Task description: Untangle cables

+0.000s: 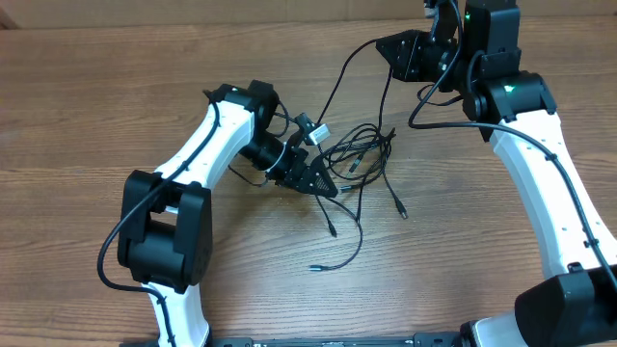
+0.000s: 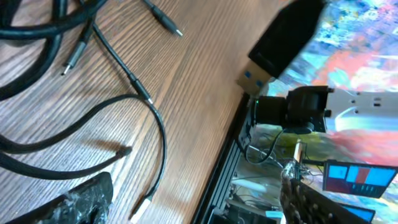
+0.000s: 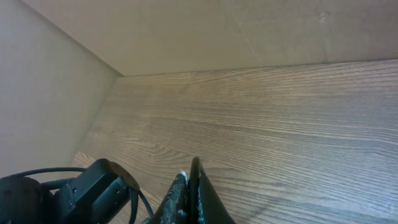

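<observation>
Next, my right gripper lowers the cable it holds and pulls it to the right (image 1: pixel 455 183), since one part of that cable still runs into the tangle (image 1: pixel 371 143) while the end with the plug hangs free.
Several thin black cables (image 1: pixel 362 146) lie in a loose tangle on the wooden table (image 1: pixel 116 77), with plug ends trailing toward the front. My left gripper (image 1: pixel 321 181) sits at the tangle's left edge, its jaws wide apart and nothing between them. A black plug with a silver tip (image 1: pixel 313 128) hangs just to its right. In the left wrist view the left gripper (image 2: pixel 189 186) frames bare wood, with cables (image 2: pixel 118 60) at upper left and the plug (image 2: pixel 280 40) at upper right. My right gripper (image 1: pixel 407 53) is raised at the back, shut on a cable (image 1: pixel 335 92) that hangs down to the tangle. The right wrist view shows the right gripper (image 3: pixel 193 169) pinching it.
The table's front edge, with a black rail (image 2: pixel 227 155), runs close to the left gripper, and equipment and a screen (image 2: pixel 357 180) lie beyond it. A tan wall (image 3: pixel 50 93) borders the table behind the right gripper. The right arm's own thicker black wires (image 1: pixel 434 106) loop near its wrist.
</observation>
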Tool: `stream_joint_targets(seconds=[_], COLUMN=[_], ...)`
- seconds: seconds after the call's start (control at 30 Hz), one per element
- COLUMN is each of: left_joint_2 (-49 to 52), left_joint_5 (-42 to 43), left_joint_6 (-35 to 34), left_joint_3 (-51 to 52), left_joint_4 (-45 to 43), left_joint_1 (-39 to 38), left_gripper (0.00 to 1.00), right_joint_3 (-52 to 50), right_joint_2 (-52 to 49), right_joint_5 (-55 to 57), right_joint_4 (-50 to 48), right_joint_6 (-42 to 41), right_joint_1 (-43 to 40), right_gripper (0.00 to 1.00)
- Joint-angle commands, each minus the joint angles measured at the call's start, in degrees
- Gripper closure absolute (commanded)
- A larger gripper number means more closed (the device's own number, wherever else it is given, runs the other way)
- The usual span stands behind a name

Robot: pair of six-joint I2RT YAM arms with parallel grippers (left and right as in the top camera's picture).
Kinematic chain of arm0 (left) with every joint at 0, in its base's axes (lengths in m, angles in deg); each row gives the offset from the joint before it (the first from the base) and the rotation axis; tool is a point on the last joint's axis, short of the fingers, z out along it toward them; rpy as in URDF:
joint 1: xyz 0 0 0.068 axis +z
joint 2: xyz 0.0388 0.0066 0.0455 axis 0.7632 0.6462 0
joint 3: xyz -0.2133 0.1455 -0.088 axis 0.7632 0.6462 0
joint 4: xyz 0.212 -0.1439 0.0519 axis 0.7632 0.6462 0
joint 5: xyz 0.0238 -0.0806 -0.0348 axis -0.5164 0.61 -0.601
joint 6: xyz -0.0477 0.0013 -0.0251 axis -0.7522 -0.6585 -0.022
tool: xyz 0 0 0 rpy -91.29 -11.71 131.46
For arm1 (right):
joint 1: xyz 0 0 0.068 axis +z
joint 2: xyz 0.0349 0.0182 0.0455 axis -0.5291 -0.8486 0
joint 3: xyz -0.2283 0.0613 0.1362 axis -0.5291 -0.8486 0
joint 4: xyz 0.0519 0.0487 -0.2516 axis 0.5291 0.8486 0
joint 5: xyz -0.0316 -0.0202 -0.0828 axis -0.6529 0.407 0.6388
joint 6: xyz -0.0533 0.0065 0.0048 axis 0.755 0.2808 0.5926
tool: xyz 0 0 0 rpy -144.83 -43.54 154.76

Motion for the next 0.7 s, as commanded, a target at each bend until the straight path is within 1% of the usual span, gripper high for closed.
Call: stream_joint_targets(seconds=[0.0, 0.1, 0.3, 0.33, 0.4, 0.47, 0.57, 0.6, 0.67], left_joint_2=[-0.2, -0.6, -0.7, -0.7, -0.7, -0.7, -0.8, -0.8, -0.8], left_joint_5=[2.9, 2.8, 2.4, 2.2, 1.8, 1.8, 1.8, 1.8, 1.7], left_joint_6=[5.3, 4.8, -0.9, -2.1, -3.8, -3.5, 0.4, 2.0, 2.7], left_joint_3=[-3.2, -5.6, -8.5, -8.5, -8.5, -8.8, -8.9, -8.9, -8.9], left_joint_4=[1.3, 2.2, 1.3, 0.5, -0.6, -0.8, -0.8, -1.0, -1.9], left_joint_1=[0.5, 1.0, 2.7, 3.0, 3.9, 5.0, 6.8, 7.3, 8.1], left_gripper=[0.16, 0.18, 0.19, 0.19, 0.19, 0.19, 0.19, 0.19, 0.19], right_joint_3=[1.3, 1.3, 1.3, 1.3, 1.3, 1.3, 1.4, 1.4, 1.4], right_joint_2=[-2.4, -4.0, -5.0, -5.0, -5.0, -5.0, -5.0, -5.0, -5.0], right_joint_5=[-0.6, -0.5, -0.8, -2.3, -8.0, -17.4, -30.4, -33.2, -37.4], right_joint_4=[-0.4, 0.0, 3.3, 4.0, 4.9, 5.7, 5.7, 5.6, 5.4], right_joint_6=[0.3, 0.3, 0.6, 1.9, 4.4, 7.0, 9.5, 9.5, 9.4], right_joint_1=[-0.4, -0.5, -0.8, -0.8, -0.8, -0.9, -1.8, -2.3, -3.5], right_gripper=[0.96, 0.96, 0.96, 0.96, 0.96, 0.96, 0.96, 0.96, 0.96])
